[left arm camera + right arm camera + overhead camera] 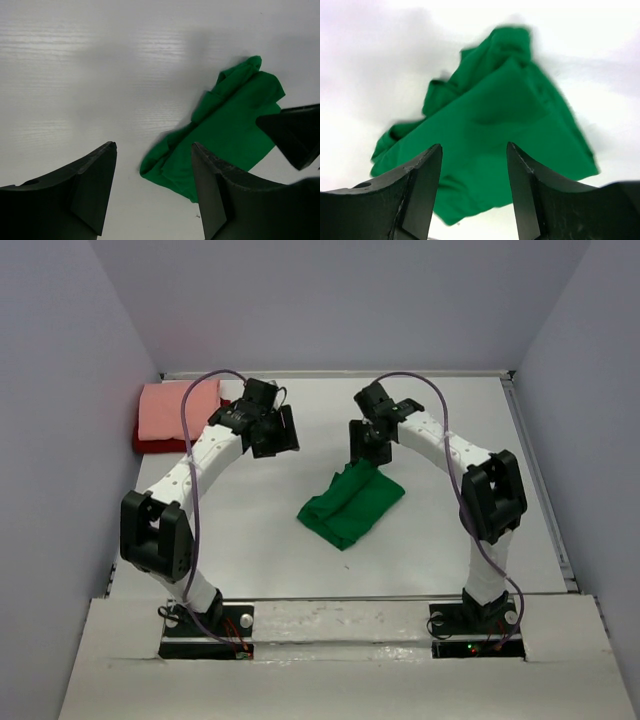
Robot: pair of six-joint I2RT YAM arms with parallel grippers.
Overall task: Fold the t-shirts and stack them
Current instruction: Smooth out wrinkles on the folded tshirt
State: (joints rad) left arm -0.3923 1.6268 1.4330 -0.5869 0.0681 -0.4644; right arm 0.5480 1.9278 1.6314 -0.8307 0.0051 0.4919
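The green t-shirt (348,503) is lying at a slant under my right gripper, so next my right gripper swings it straighter before my left gripper grabs its opposite end (310,512).
A bright green t-shirt (352,505) lies in a rough folded bundle in the middle of the white table. My right gripper (362,452) hangs just over its far corner, open, with nothing held. In the right wrist view the green t-shirt (495,135) fills the space below the open right gripper (474,146). My left gripper (284,430) hovers to the left of the shirt, also open and empty. From the left wrist, the green t-shirt (225,125) lies ahead and to the right of the left gripper (153,147). A salmon-pink t-shirt (178,408) rests folded on a dark red t-shirt (148,444) at the far left.
Pale walls close in the table on the left, back and right. A raised rail (541,480) runs along the right edge. A dark finger of the right gripper (295,135) shows at the right of the left wrist view.
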